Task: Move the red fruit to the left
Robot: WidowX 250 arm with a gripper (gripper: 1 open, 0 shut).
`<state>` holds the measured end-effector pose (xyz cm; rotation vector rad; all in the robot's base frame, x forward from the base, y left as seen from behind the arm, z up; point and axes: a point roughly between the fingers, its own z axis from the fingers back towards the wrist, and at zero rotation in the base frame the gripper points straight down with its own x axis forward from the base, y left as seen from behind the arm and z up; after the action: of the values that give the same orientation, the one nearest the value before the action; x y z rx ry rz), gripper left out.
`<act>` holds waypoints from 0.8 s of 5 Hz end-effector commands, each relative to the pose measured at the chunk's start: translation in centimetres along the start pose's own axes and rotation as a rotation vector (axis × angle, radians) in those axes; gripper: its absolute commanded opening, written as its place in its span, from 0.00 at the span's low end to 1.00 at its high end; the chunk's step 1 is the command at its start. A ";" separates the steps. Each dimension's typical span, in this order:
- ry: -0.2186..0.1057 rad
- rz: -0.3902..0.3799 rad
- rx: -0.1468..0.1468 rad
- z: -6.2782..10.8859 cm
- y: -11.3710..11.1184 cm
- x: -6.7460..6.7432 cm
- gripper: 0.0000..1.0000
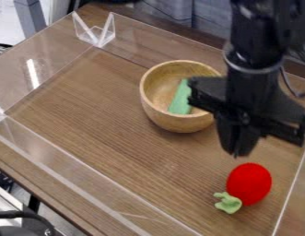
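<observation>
The red fruit is below my gripper's fingers, which hang high above and behind it. Next, I open the fingers and lower them around its round body [250, 183] before I move the fruit.
The red fruit [250, 182] is a small round bright-red ball with a light-green leafy stem [228, 203]. It lies on the wooden table [93, 111] near the front right corner, free of any grip. My gripper [240, 147] hangs straight down just above and slightly behind the fruit, apart from it. Its dark fingers [240, 129] stand close together as one narrow column with nothing between them.
A wooden bowl [161, 106] with a green rectangular block [183, 95] in it stands just behind the gripper. Clear acrylic walls [44, 55] rim the table on all sides. Bare wood stretches to the left of the fruit.
</observation>
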<state>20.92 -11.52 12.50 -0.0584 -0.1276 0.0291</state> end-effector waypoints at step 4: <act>0.038 0.004 -0.003 -3.7 -0.7 -0.5 1.00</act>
<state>20.57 -12.27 8.24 -0.0486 -0.0674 0.0286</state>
